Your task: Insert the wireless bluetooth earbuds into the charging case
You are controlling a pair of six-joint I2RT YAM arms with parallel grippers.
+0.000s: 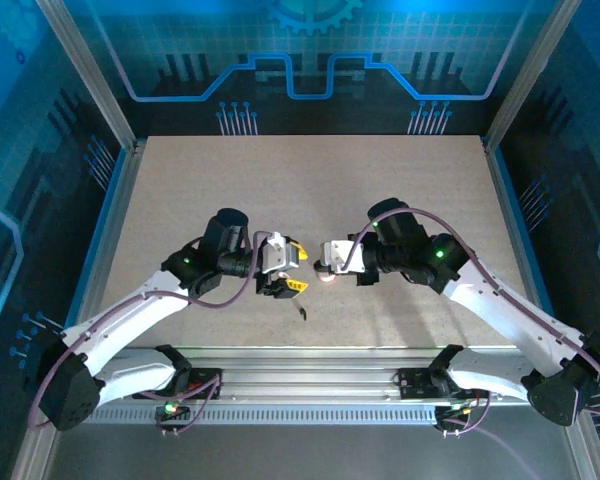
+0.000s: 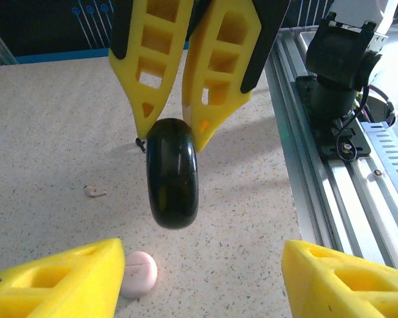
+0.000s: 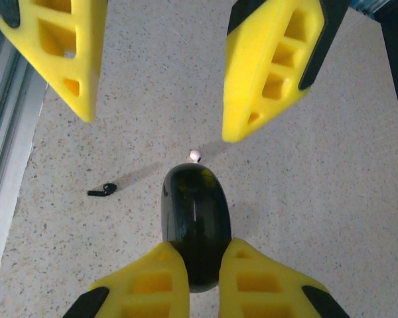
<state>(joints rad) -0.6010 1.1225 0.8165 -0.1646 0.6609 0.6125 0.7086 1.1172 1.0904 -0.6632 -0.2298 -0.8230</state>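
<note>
My right gripper is pinching one end of the closed black case (image 2: 170,127), so my left gripper should take hold of the case's loose end (image 2: 174,215) before the case's lid opens for the earbuds.
My right gripper (image 3: 198,250) is shut on a glossy black round charging case (image 3: 195,212), holding it edge-up above the table with its lid closed. The left wrist view shows that same black case (image 2: 172,175) hanging in front of my left gripper (image 2: 202,268), which is open and holds nothing. A black earbud (image 3: 103,191) lies on the table to the left of the case, also seen as the black earbud (image 1: 303,315) near the front edge. A pale earbud (image 2: 93,192) lies further left; the pale earbud (image 3: 195,156) peeks out just beyond the case.
A pink round case (image 2: 139,273) rests on the table beside my left finger (image 2: 60,281). The aluminium rail (image 2: 318,165) and the right arm's base (image 2: 341,59) run along the table's near edge. The two grippers (image 1: 305,268) face each other closely mid-table.
</note>
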